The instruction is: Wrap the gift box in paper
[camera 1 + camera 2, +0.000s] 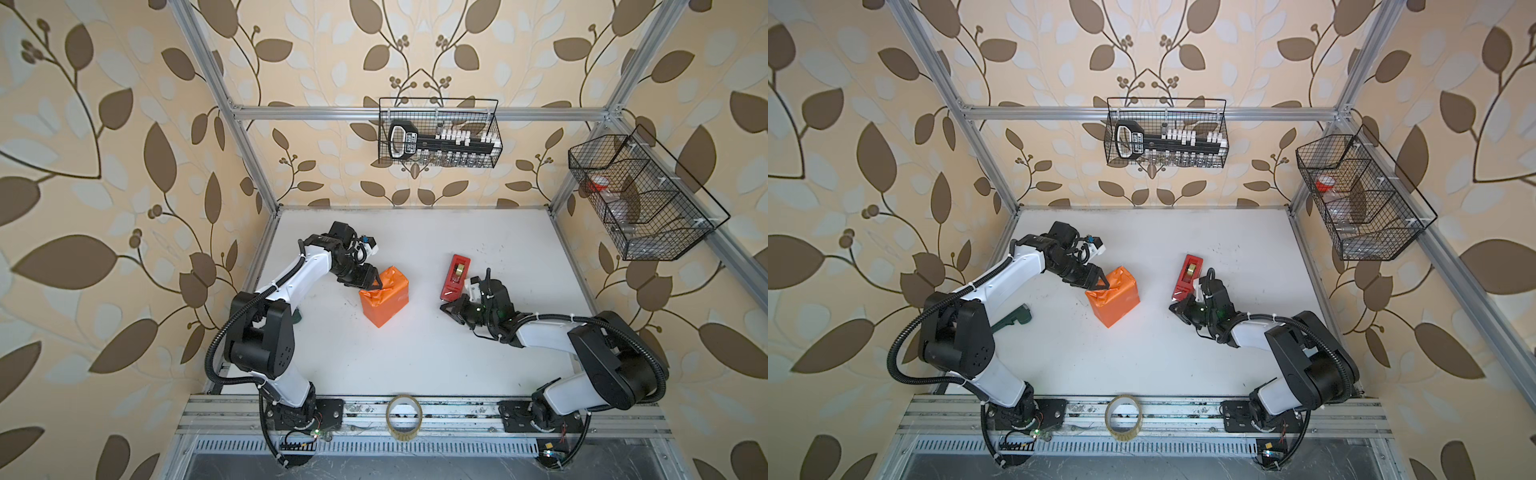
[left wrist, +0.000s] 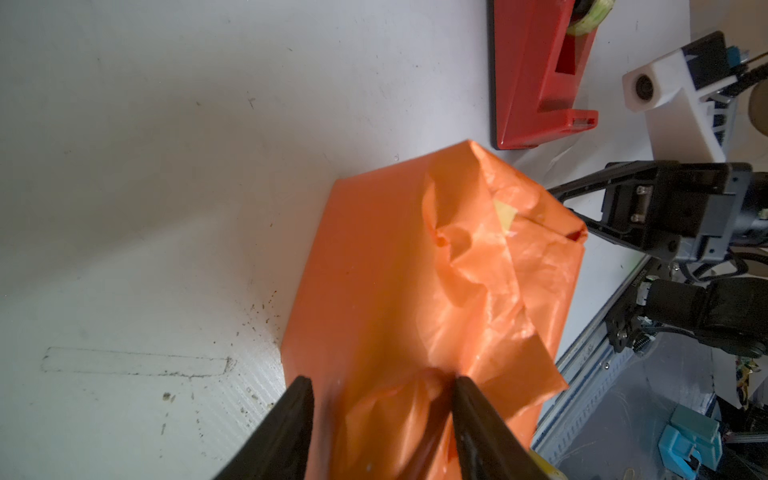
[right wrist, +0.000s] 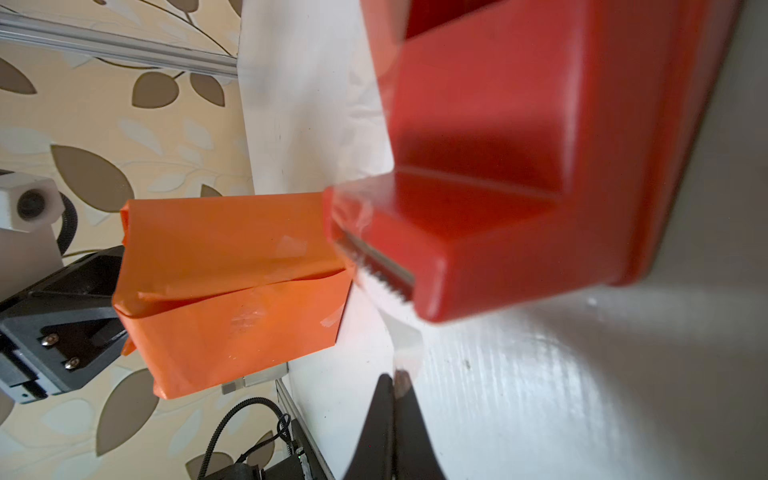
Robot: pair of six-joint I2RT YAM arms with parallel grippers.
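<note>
I should use my right gripper to tear off the piece of tape at the red dispenser's cutter (image 3: 379, 269), where it is still attached, before I tape the gift box's crumpled end (image 1: 386, 285) beside my left gripper.
The paper (image 1: 384, 297) (image 1: 1113, 297), orange side out, is folded round a box shape in mid-table; the gift box itself is hidden inside. My left gripper (image 1: 377, 286) (image 2: 382, 386) is at the parcel's crumpled left end, jaws apart, with bunched paper (image 2: 415, 270) between the tips. My right gripper (image 1: 444, 308) (image 3: 395, 376) is shut on a clear tape strip (image 3: 405, 332) that runs from the cutter of the red tape dispenser (image 1: 455, 276) (image 3: 519, 166), to the right of the parcel. Tape patches show on the paper (image 3: 232, 291) in the right wrist view.
A loose tape roll (image 1: 404, 416) sits on the front rail. Wire baskets hang on the back wall (image 1: 440, 133) and the right wall (image 1: 640, 199). A dark green tool (image 1: 1013, 318) lies beside the left arm. White table (image 1: 415, 365) lies in front of the parcel.
</note>
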